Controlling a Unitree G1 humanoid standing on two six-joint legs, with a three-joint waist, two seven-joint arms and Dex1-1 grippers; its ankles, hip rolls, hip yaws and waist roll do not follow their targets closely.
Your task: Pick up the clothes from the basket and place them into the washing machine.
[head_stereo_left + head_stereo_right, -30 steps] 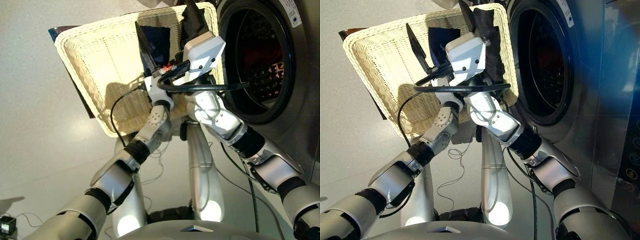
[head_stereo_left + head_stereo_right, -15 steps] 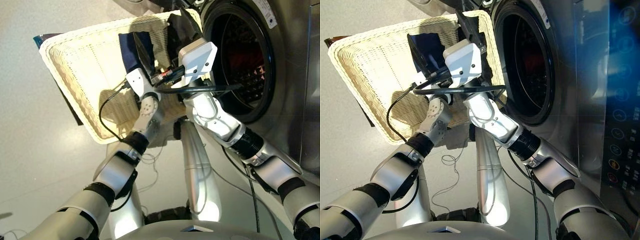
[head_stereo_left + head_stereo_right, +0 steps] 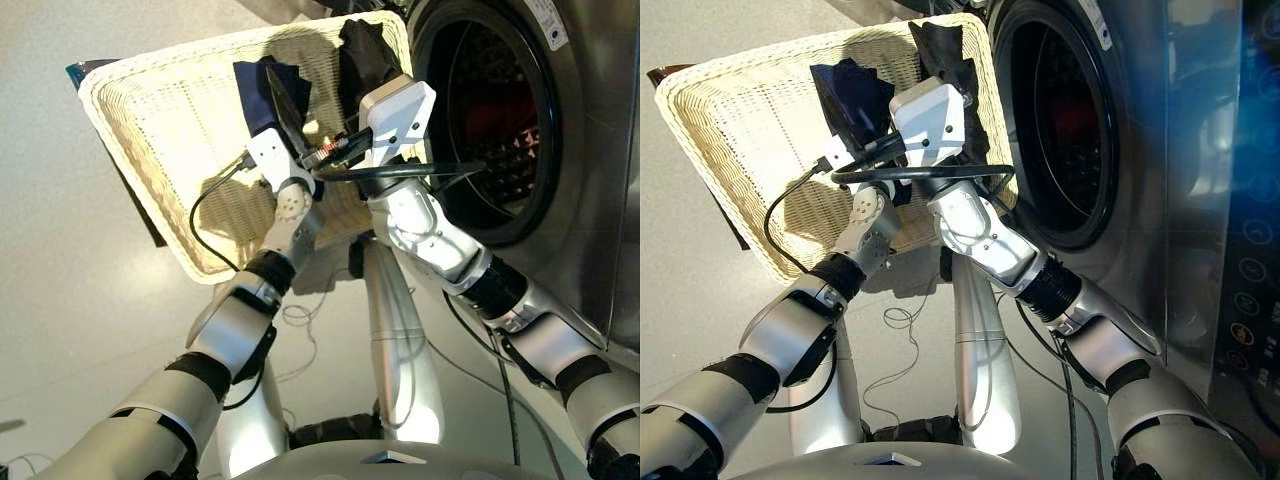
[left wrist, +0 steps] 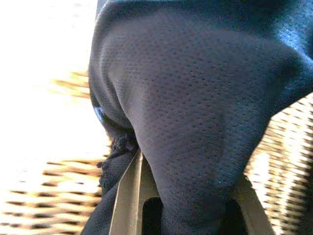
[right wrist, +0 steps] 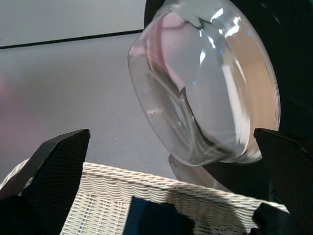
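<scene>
I expect the navy garment [image 3: 256,92] to come away by itself when I lift it, because cream wicker [image 3: 323,72] shows between the navy garment and the black garment.
The cream wicker basket [image 3: 170,130] sits flat beside the washing machine [image 3: 590,200], whose drum [image 3: 500,120] stands open. A navy garment [image 3: 255,85] and a black garment [image 3: 365,50] lie at the basket's far end. My left gripper [image 3: 285,105] is in the navy garment; in the left wrist view the navy cloth [image 4: 195,112] is bunched between its fingers [image 4: 124,200]. My right gripper [image 5: 171,132] is open and empty, over the basket rim near the black garment. A reddish shape [image 3: 500,95] shows inside the drum.
The round glass door [image 5: 205,88] hangs open past the basket's far rim [image 5: 146,181]. A black cable [image 3: 400,175] loops across both forearms. Loose wires [image 3: 295,315] lie on the pale floor below the basket.
My left gripper has pushed further up into the navy garment. The right arm has kept its place by the black garment. The camera has shifted slightly.
</scene>
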